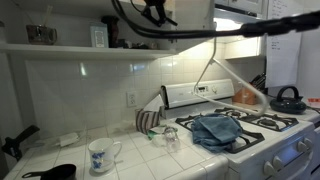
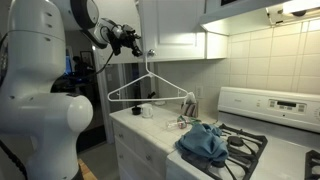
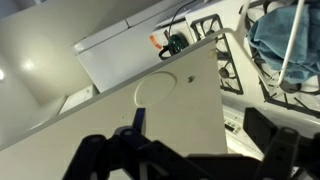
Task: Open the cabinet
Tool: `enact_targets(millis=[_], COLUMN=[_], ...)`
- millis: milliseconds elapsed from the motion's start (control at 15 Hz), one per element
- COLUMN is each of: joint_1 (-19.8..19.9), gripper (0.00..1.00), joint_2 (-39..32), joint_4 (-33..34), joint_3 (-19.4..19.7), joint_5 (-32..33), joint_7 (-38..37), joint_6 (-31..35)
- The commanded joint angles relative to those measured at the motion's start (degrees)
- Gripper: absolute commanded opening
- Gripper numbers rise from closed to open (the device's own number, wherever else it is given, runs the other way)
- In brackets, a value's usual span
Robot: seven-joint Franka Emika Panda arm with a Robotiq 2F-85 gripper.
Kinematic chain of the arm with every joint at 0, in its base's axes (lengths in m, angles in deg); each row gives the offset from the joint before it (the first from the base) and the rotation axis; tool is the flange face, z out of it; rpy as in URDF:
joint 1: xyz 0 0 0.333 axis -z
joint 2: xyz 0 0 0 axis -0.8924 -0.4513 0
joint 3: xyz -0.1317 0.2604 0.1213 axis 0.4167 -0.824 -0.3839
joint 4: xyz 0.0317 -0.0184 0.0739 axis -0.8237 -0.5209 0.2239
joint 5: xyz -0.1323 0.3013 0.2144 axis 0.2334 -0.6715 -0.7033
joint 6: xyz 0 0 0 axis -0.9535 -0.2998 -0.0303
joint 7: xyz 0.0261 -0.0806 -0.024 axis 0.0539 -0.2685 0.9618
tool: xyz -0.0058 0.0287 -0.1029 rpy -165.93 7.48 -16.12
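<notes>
The cabinet door is partly open, its edge loose between my gripper's spread fingers, so I should push the door's inner side to swing it wide open.
The white wall cabinet hangs above the counter; it also shows at the top of an exterior view. My gripper is up at the cabinet's left edge. In the wrist view a flat white door panel with a small dark knob fills the middle, and its edge lies between my gripper's fingers. The fingers are spread wide, with a gap between the panel's edge and the right finger. How far the door stands out I cannot tell.
A white wire hanger hangs below the cabinet. A blue cloth lies on the stove. A mug, a glass, a kettle and a shelf with a pot are nearby.
</notes>
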Motion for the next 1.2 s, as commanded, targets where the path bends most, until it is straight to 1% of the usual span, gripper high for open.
enact_targets(millis=[0, 133, 267, 467, 733, 1000, 1133], joint_1=[6.77, 9.62, 11.51, 13.02, 14.25, 15.75, 16.13], gripper=[1.00, 1.00, 1.00, 1.00, 1.00, 1.00, 1.00], joint_2=[8.08, 8.71, 8.79, 9.18, 10.40, 11.89, 12.33], joint_4=[-10.06, -11.82, -12.51, -14.41, -16.41, -18.59, -19.39], joint_3=[-5.01, -7.70, -9.65, -11.50, -12.56, -12.30, -12.42], joint_5=[-2.90, -0.98, -1.07, -0.45, 1.13, 1.60, 3.53], joint_7=[0.37, 6.61, 11.36, 18.51, 27.73, 36.99, 41.59], joint_6=[4.12, 8.45, 11.53, 16.17, 24.24, 34.41, 37.48])
